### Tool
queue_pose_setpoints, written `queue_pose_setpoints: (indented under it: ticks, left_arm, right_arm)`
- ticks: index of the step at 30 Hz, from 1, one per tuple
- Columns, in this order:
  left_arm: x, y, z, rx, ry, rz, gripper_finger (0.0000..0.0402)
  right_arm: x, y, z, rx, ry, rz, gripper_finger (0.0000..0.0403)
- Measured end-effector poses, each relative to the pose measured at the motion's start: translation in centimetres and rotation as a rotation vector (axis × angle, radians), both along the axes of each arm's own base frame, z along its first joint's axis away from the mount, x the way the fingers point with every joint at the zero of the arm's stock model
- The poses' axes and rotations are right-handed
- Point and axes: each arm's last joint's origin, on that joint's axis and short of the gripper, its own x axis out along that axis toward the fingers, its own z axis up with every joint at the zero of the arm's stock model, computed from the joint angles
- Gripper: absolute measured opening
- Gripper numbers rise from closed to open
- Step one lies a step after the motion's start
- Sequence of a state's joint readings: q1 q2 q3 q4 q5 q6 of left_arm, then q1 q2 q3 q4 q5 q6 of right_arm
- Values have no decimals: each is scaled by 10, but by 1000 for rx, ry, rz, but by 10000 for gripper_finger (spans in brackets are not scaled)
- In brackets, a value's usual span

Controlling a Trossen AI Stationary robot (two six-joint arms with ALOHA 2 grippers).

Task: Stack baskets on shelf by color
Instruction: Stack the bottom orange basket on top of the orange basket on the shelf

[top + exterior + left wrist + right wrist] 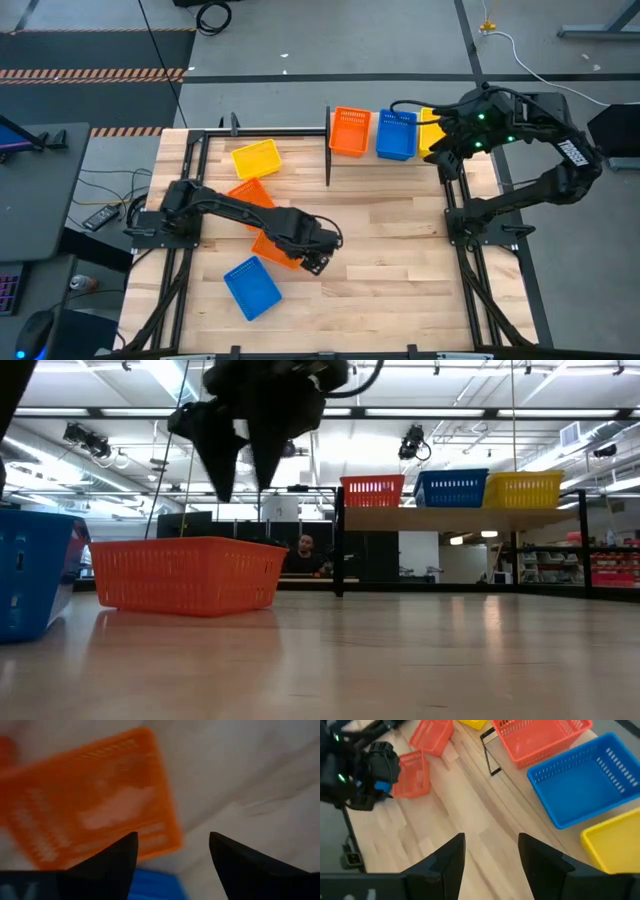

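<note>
The nearer orange basket's end rim is in line with the gap in my open left gripper. I need to keep moving down until the fingers are on both sides of that rim.
On the shelf stand one orange basket, one blue basket and one yellow basket, side by side. On the tabletop lie a yellow basket, two orange baskets and a blue basket. My left gripper is open and hangs above the nearer orange basket, at its right end, clear of it. My right gripper is open in the air by the shelf's right end, beside the yellow basket.
The shelf's black post stands at its left end. A black frame edges the table's far left part. Bare planks lie between the arms. A person sits in the room beyond the table.
</note>
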State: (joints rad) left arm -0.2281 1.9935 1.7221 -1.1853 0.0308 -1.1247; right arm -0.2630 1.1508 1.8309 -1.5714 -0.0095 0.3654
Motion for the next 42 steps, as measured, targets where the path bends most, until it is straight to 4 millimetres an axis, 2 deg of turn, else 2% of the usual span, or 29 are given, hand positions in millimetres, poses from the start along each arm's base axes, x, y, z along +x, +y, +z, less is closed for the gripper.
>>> queue_pose_setpoints:
  ticks: [3, 7, 11, 19, 22, 25, 27, 29, 33, 37, 42]
  left_arm:
    - [5, -1, 1, -52, -83, 63, 245]
    - [8, 2, -8, -5, -69, 145, 243]
    - [14, 7, -34, -1, 30, 172, 243]
    - [30, 6, -85, 58, 89, 153, 237]
    - [32, 4, -94, -8, 118, 91, 204]
    - [32, 2, -93, -25, 121, 42, 124]
    - [33, 1, -84, -9, 94, 2, 49]
    - [36, 2, -64, -5, 30, -27, 16]
    - [43, 8, -28, 41, -27, -79, 6]
    - [44, 16, 25, 157, -75, -124, 5]
    - [33, 30, 88, 340, -123, -206, 3]
  right_arm:
    - [4, 0, -1, -15, 13, 52, 190]
    - [5, -1, -1, -37, 19, 80, 190]
    - [5, -1, -1, -59, 26, 109, 190]
    - [1, 0, 0, -82, 21, 135, 190]
    - [-1, 1, 0, -73, 13, 132, 190]
    - [-4, 2, 1, -64, 2, 124, 190]
    - [-6, 3, 2, -64, -5, 123, 190]
    - [-9, 3, 3, -67, -13, 122, 190]
    - [-12, 4, 3, -70, -21, 122, 190]
    - [-14, 5, 4, -78, -23, 129, 190]
    - [-14, 5, 4, -87, -21, 139, 190]
